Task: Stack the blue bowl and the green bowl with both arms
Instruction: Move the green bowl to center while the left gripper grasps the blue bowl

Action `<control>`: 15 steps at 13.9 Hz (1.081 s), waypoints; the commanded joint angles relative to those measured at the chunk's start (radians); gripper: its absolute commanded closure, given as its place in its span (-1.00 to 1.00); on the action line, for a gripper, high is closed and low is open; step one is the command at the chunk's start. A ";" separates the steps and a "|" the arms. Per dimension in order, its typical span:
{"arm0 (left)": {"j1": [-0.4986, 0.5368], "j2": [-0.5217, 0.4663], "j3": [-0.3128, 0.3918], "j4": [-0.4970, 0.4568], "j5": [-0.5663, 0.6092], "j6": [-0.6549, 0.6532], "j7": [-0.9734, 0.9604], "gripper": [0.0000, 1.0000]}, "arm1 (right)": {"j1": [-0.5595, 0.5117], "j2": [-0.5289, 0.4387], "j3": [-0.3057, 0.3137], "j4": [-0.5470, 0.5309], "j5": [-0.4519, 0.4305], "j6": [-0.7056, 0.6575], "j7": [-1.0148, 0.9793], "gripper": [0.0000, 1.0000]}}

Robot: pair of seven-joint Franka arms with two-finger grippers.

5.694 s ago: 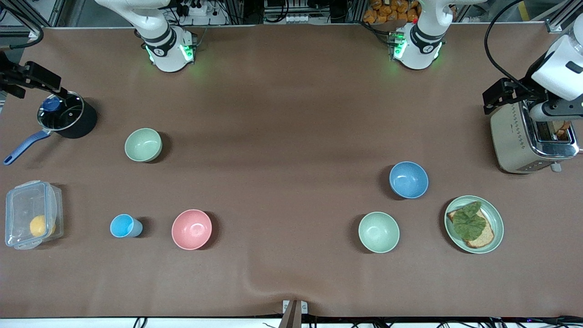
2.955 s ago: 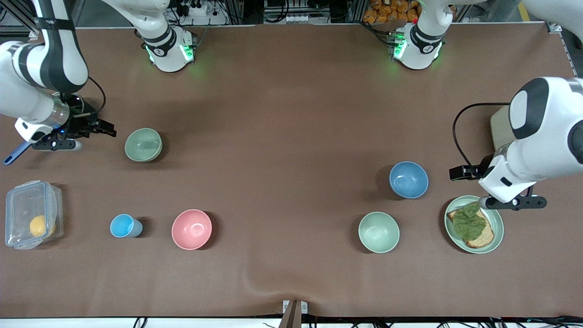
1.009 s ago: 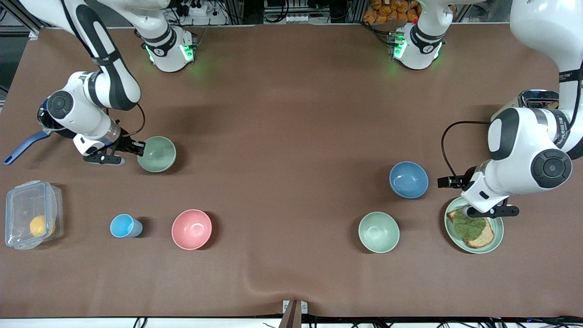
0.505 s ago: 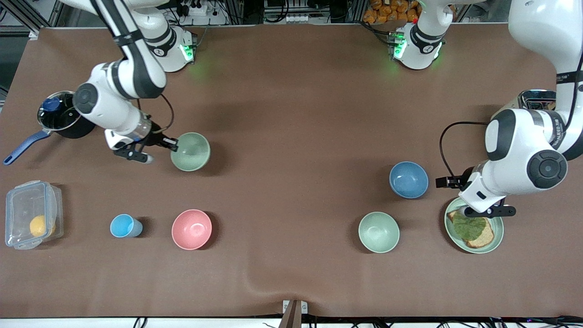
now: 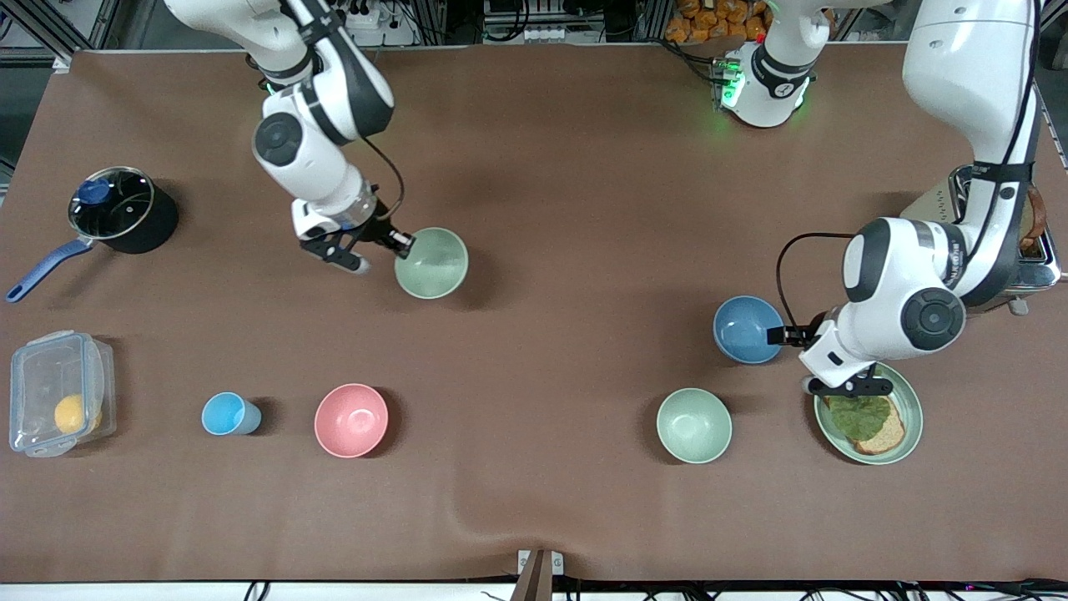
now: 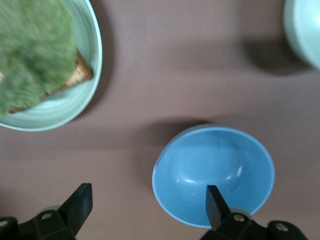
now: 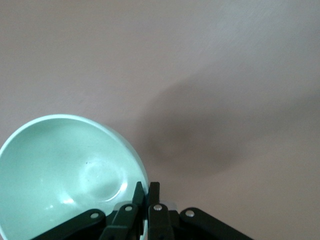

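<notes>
The blue bowl (image 5: 747, 330) looks about the same width as the green bowl (image 5: 432, 264). The blue bowl's rim should therefore stay above the green bowl's rim when I lower the blue bowl inside.
The sage-green bowl (image 5: 434, 265) hangs from my right gripper (image 5: 402, 244), which is shut on its rim over the table's middle part. In the right wrist view the jaws (image 7: 148, 187) pinch the rim of the green bowl (image 7: 65, 170). The blue bowl (image 5: 747, 328) stands on the table toward the left arm's end. My left gripper (image 5: 788, 335) is open well above its rim. In the left wrist view (image 6: 147, 195) one finger is over the blue bowl (image 6: 215, 170) and the other is outside it.
A paler mint bowl (image 5: 693, 426) and a green plate with toast (image 5: 911, 413) stand nearer the camera than the blue bowl. A pink bowl (image 5: 351, 420), light-blue cup (image 5: 227, 414), plastic box (image 5: 54, 392) and pot (image 5: 121, 213) are toward the right arm's end.
My right gripper closed on the green bowl and carried it toward the table's middle. My left gripper came down and moved to above the blue bowl.
</notes>
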 commanded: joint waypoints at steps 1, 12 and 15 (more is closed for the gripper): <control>0.007 0.005 0.001 -0.047 -0.018 0.050 0.013 -1.00 | 0.108 0.040 -0.010 0.013 0.019 0.073 0.134 1.00; 0.004 0.107 0.001 -0.050 -0.052 0.139 0.001 0.80 | 0.471 0.342 -0.066 0.172 0.001 0.262 0.510 1.00; 0.002 0.113 0.001 -0.054 -0.052 0.139 0.001 1.00 | 0.681 0.408 -0.259 0.215 -0.002 0.260 0.552 1.00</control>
